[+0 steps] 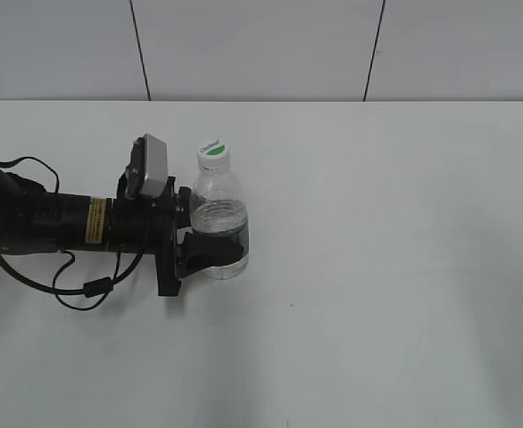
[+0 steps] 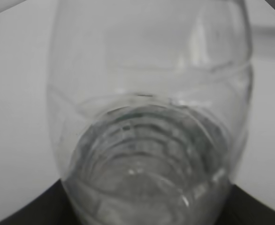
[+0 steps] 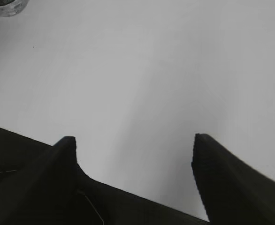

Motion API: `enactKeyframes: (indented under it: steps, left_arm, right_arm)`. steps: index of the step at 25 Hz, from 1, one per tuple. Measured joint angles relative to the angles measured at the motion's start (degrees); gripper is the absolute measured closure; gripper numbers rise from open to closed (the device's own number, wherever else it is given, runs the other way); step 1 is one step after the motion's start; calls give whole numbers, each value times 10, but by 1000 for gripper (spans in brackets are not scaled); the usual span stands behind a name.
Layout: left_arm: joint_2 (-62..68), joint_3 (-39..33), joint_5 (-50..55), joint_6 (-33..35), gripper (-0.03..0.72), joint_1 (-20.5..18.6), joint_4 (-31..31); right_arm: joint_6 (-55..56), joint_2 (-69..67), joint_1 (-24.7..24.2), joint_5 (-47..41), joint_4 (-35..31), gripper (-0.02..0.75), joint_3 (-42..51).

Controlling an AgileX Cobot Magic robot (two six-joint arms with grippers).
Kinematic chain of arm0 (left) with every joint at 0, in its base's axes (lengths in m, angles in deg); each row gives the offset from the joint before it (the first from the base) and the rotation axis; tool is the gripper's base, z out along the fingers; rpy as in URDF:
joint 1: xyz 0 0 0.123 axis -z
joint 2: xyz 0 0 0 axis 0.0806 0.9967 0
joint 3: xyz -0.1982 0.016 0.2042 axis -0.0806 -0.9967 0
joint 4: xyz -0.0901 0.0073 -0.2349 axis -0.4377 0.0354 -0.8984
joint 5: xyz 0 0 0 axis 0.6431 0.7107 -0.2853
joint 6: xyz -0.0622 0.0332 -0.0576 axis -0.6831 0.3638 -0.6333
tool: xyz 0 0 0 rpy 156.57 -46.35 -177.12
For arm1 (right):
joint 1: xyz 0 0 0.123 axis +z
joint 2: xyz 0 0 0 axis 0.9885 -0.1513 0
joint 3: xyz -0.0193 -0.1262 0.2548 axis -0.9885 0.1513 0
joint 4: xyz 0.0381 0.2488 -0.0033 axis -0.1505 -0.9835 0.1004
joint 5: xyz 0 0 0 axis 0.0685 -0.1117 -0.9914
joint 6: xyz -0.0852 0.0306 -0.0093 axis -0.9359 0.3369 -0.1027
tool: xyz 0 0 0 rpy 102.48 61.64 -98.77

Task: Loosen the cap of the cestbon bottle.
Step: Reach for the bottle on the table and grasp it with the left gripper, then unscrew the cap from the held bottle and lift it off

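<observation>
The robot's left gripper holds the bottle's lower body (image 1: 231, 230), far below the cap, so it should keep the bottle steady while the right gripper turns the cap from above.
The cestbon bottle (image 1: 218, 214) stands upright on the white table, clear and without a label band. Its white cap (image 1: 214, 152) with a green half-disc sits on the neck. My left gripper (image 1: 210, 242) reaches in from the left and is shut on the bottle's lower body. The bottle fills the left wrist view (image 2: 147, 117); the fingers barely show there. My right gripper (image 3: 133, 140) is open and empty above bare table, outside the exterior view. The bottle's base shows at the top left corner of the right wrist view (image 3: 6, 7).
The white table (image 1: 395, 267) spreads to the right and front of the bottle. A tiled wall (image 1: 261, 45) rises behind its far edge. The left arm's black cable (image 1: 74, 290) loops on the table at the left.
</observation>
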Motion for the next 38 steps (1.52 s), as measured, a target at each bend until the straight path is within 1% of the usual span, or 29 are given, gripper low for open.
enactKeyframes:
  steps: [3, 8, 12, 15, 18, 22, 24, 29, 32, 38]
  left_arm:
    - [0, 0, -1, 0, 309, 0, 1]
    - [0, 0, -1, 0, 309, 0, 3]
    - [0, 0, -2, 0, 309, 0, 3]
    - [0, 1, -1, 0, 309, 0, 4]
    - [0, 1, -2, 0, 309, 0, 5]
    - [0, 1, -2, 0, 309, 0, 6]
    - [0, 1, -4, 0, 309, 0, 7]
    - [0, 3, -5, -1, 310, 0, 10]
    - [0, 3, -5, -1, 312, 0, 14]
    - [0, 4, -11, -5, 312, 1, 32]
  right_arm:
    - [-15, -50, 3, 0, -11, 162, -37]
    - [-26, -166, 11, -25, -15, 221, -116]
    - [-23, -227, 48, -43, -12, 265, -165]
    - [15, -284, 79, -68, 20, 304, -205]
    - [57, -353, 101, -98, 52, 320, -250]
    - [85, -438, 124, -102, 60, 324, -316]
    - [91, -476, 145, -102, 73, 324, -346]
    - [94, -561, 233, -102, 119, 325, -406]
    - [95, -610, 269, -104, 118, 325, -451]
    - [137, -707, 313, -105, 84, 325, -582]
